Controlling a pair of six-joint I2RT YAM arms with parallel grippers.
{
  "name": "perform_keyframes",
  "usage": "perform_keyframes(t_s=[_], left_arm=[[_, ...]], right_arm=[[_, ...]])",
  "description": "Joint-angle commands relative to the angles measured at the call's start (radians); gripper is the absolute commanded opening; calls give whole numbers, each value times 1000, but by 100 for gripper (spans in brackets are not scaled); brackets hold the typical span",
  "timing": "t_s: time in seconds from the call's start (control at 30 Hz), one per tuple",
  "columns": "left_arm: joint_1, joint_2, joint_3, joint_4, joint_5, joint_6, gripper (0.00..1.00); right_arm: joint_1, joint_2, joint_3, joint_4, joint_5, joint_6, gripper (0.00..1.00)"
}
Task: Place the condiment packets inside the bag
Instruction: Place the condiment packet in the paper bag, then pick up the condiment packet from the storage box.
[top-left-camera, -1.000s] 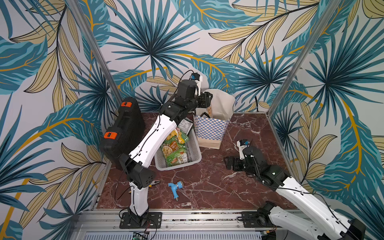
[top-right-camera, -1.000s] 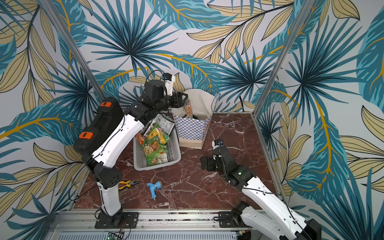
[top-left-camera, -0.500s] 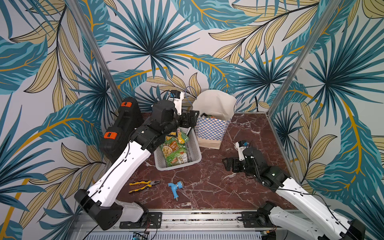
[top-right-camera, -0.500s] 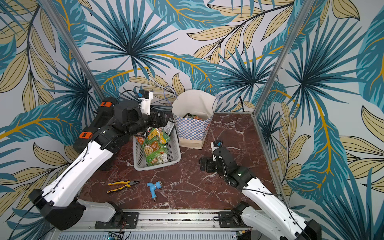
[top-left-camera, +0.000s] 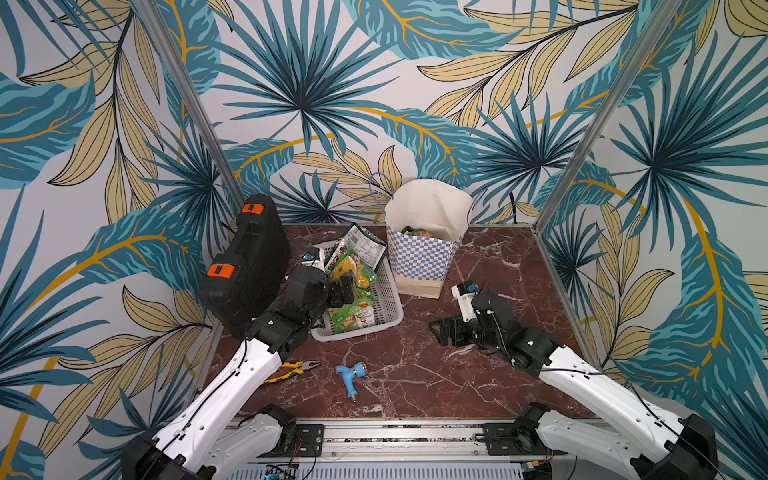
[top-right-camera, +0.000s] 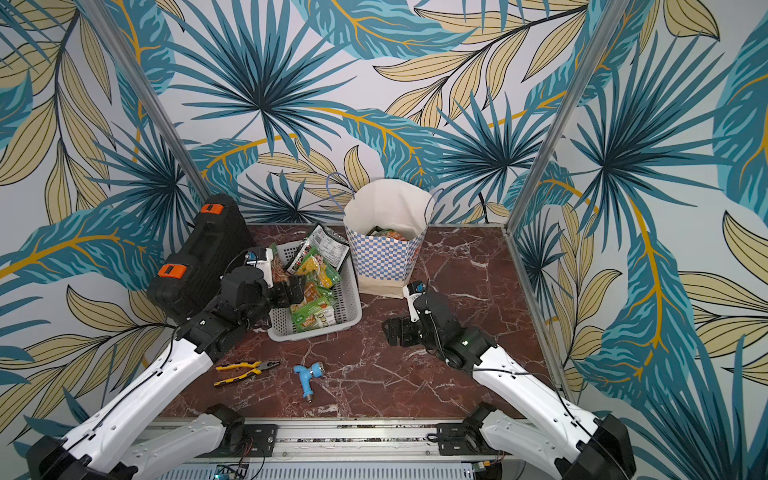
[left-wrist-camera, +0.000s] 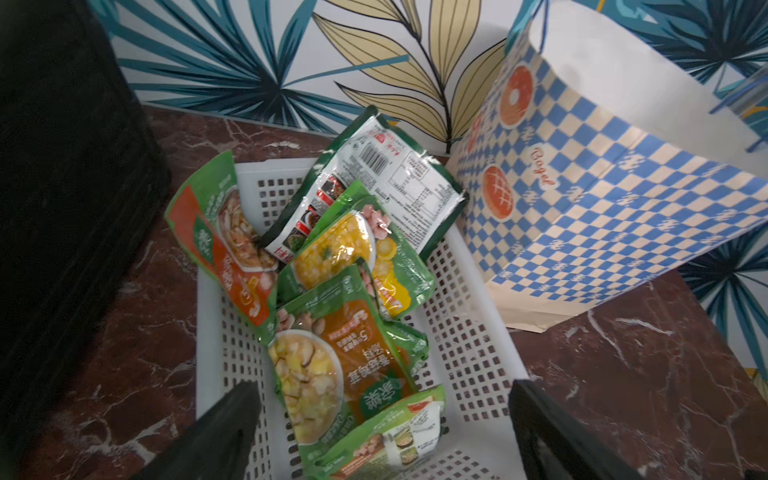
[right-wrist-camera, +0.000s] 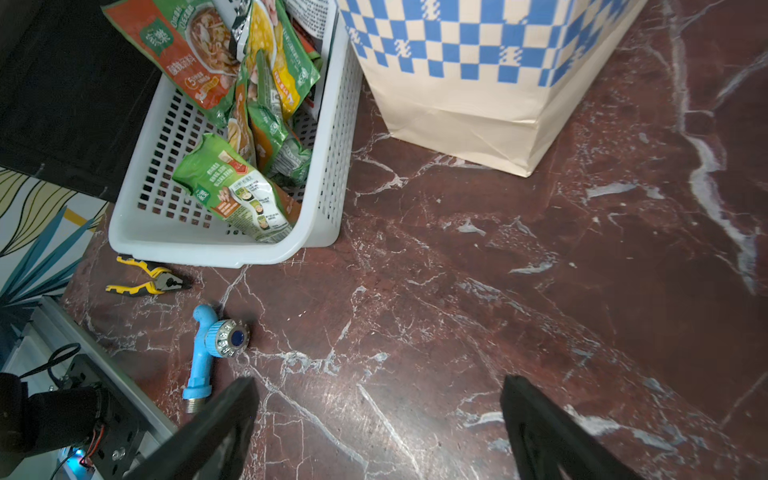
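The packets in the basket (top-left-camera: 357, 269) are under my left gripper, so that gripper should pull back and my right gripper should pick up the green packet at the basket's near end (top-left-camera: 353, 317).
Several green, yellow and silver-black condiment packets (top-left-camera: 353, 270) (left-wrist-camera: 345, 345) lie heaped in a white perforated basket (top-left-camera: 365, 328) (left-wrist-camera: 469, 316). More packets (top-right-camera: 386, 233) show inside the checkered paper bag (top-left-camera: 419, 257) (left-wrist-camera: 602, 187), which stands upright just right of the basket. My left gripper (top-left-camera: 340, 291) (left-wrist-camera: 380, 399) hangs open over the basket's near end, above a green-and-orange packet, with nothing held. My right gripper (top-left-camera: 442, 332) (right-wrist-camera: 378, 395) is open and empty, low over bare marble in front of the bag (right-wrist-camera: 478, 95).
A black tool case (top-left-camera: 245, 266) stands against the left wall beside the basket. Yellow-handled pliers (top-left-camera: 295, 368) and a blue tap fitting (top-left-camera: 351, 374) lie on the marble near the front edge. Patterned walls close in three sides.
My left arm has swung back and down from the bag's mouth to the basket's near end, its jaws opening wide. The right arm has stayed nearly still.
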Motion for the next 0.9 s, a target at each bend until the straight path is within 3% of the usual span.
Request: perform_keyframes(t_s=[0.0, 0.13, 0.27, 0.5, 0.87], left_arm=[[11, -35, -124, 197, -54, 13, 98], [12, -64, -223, 309, -49, 69, 98], [17, -106, -290, 358, -90, 41, 98], [63, -190, -367, 368, -138, -33, 100], [91, -193, -368, 346, -120, -53, 100]], right_arm=[[36, 71, 63, 60, -35, -60, 89], [79, 189, 140, 84, -45, -132, 83], [104, 316, 207, 131, -65, -216, 77], [108, 542, 395, 125, -179, -318, 78], [108, 835, 672, 57, -235, -463, 67]])
